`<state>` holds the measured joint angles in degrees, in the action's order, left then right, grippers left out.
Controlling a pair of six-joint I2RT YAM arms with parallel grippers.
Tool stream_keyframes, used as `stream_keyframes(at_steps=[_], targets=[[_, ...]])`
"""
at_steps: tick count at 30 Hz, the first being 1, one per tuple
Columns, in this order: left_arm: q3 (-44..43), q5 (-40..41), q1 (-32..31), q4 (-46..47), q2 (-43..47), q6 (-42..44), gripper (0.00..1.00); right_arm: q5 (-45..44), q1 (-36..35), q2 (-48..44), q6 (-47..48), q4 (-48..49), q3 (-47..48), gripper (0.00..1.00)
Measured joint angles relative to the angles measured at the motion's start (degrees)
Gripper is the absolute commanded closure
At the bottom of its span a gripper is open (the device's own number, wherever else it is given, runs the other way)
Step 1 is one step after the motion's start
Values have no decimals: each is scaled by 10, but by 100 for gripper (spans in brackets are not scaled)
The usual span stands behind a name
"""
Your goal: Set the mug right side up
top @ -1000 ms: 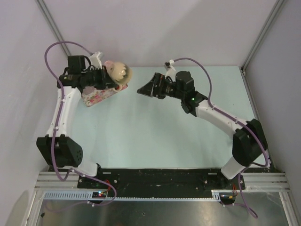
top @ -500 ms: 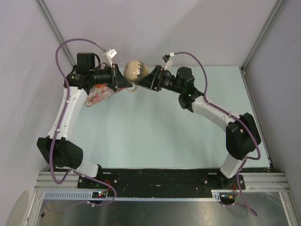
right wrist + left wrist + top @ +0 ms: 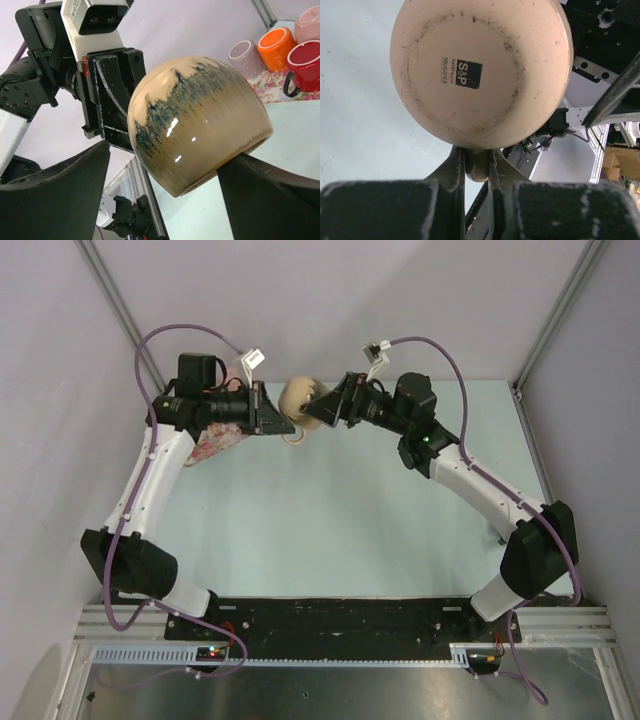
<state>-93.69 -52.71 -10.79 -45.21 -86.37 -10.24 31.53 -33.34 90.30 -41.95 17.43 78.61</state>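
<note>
The beige mug's handle is in my left gripper with the base [image 3: 475,85] facing its wrist, so next my right gripper grasps the mug's body [image 3: 197,122] and stands it upright.
A round beige mug [image 3: 300,400] with blue streaks hangs in the air at the back middle, between my two grippers. My left gripper [image 3: 276,422] is shut on the mug's handle [image 3: 478,169]. In the left wrist view the mug's base [image 3: 480,70] with a black S&P stamp faces the camera. My right gripper [image 3: 326,410] is open, its two fingers standing on either side of the mug's body [image 3: 200,125]. The left finger [image 3: 55,195] stands apart from the mug. The right finger [image 3: 270,200] sits at the mug's rim.
A floral mat [image 3: 215,440] lies at the back left under the left arm. The right wrist view shows a lilac mug [image 3: 245,57], an orange mug [image 3: 277,47], a red mug [image 3: 305,62] and a pink mug [image 3: 310,22] on it. Walls close in left, right and behind.
My left gripper has carried the mug right, off the floral mat towards the back middle. My right gripper has moved up, and its open fingers now straddle the mug.
</note>
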Motion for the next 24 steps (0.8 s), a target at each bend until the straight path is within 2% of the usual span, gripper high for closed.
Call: stream_keyframes(at_steps=[1, 5, 7, 8, 10, 11, 12, 14, 19, 24], targets=[[-1, -2, -1, 1, 0, -1, 100, 1, 1, -1, 0, 1, 0, 24], [-3, -6, -4, 2, 0, -3, 100, 11, 1, 7, -35, 28, 0, 85], [-3, -2, -6, 8, -2, -3, 100, 34, 0, 18, -78, 70, 2, 96], [-3, -2, -7, 9, -4, -2, 84, 42, -1, 21, -91, 90, 4, 98], [-3, 1, -16, 6, -8, 0, 29, 43, -3, 22, -91, 93, 7, 100], [-3, 11, -18, 9, -8, 4, 14, 45, 2, 22, -92, 87, 8, 100], [-3, 20, -19, 13, -8, 16, 7, 39, 6, 22, -83, 65, 10, 100], [-2, 65, -19, 16, -8, 30, 2, 9, 19, 20, -48, -21, 20, 100], [11, 238, -7, 20, -8, 79, 0, -130, 80, 38, 90, -300, 99, 100], [34, 369, 14, 21, -8, 128, 0, -256, 174, 152, 218, -500, 260, 100]])
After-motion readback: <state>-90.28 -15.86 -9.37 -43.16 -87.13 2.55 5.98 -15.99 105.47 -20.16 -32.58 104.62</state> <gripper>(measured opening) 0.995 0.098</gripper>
